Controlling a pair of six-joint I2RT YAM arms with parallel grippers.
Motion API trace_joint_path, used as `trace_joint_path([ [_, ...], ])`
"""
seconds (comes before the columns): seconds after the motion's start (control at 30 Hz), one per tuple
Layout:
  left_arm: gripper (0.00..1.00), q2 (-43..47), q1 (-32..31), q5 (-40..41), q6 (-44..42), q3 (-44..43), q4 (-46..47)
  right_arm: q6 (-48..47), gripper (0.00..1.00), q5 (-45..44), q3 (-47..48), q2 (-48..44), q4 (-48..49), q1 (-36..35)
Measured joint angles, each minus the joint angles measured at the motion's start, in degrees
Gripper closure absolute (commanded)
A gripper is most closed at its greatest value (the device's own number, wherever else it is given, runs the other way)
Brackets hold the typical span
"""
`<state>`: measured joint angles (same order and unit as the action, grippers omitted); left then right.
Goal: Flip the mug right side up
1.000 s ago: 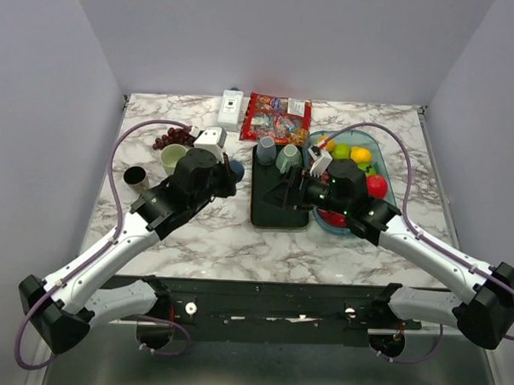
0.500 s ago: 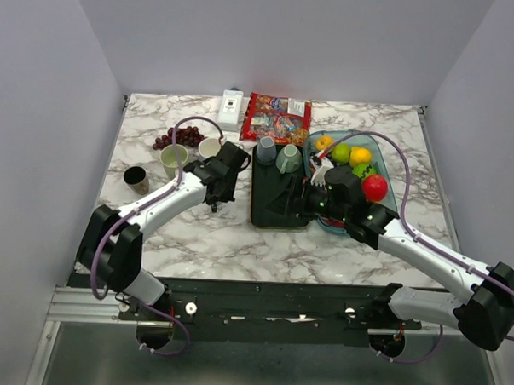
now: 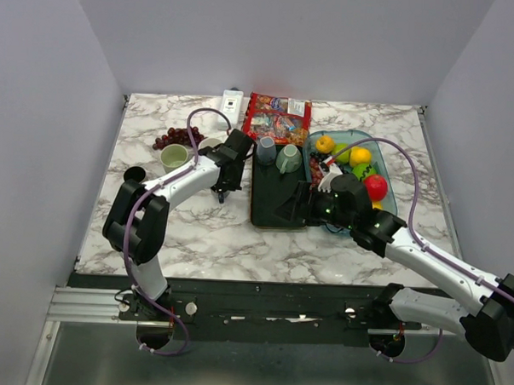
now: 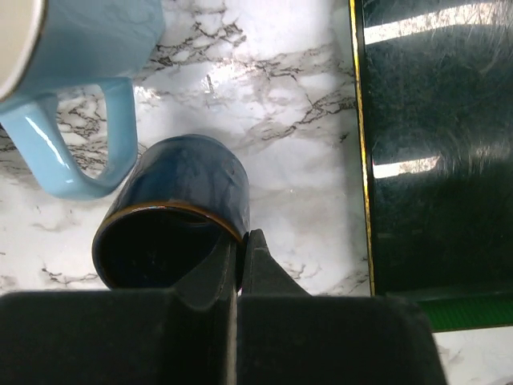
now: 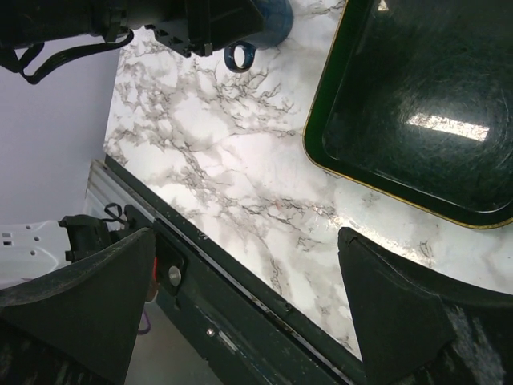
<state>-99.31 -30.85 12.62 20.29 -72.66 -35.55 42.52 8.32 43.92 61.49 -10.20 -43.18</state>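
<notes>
Next, my right gripper picks up the pale green mug and passes it to my left gripper, because the mug is upside down in the black tray.
A dark blue mug with a brown rim is tilted on the marble, its opening facing the left wrist camera. My left gripper is shut on its rim, one finger inside and one outside. In the top view the left gripper covers the mug, just left of the black tray. The mug's handle shows at the top of the right wrist view. My right gripper is open and empty, hovering over the tray's front right part.
A light blue mug stands upright beside the dark one. The black tray carries two pale cups. A fruit bowl, snack bag, white box, grapes, green cup and dark cup stand around.
My left arm's elbow has swung right, bringing its gripper down with the dark blue mug beside the tray. My right gripper has drawn back slightly toward the near edge.
</notes>
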Motion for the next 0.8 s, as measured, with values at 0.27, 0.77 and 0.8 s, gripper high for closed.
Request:
trace_joint_path([
  [0.27,0.6,-0.5,2.6,-3.6,-0.2,-0.6,1.2,0.0,0.0,-0.4,-0.1,0.0,-0.3,0.0],
  [0.77,0.34,8.3,3.2,-6.2,1.2,-0.1,3.1,-1.6,0.0,-14.1,6.1,8.4,-7.2,0.0],
  [0.8,0.34,11.2,3.2,-6.5,1.4,0.2,3.2,-1.8,0.01,-15.5,7.8,10.1,-7.8,0.0],
])
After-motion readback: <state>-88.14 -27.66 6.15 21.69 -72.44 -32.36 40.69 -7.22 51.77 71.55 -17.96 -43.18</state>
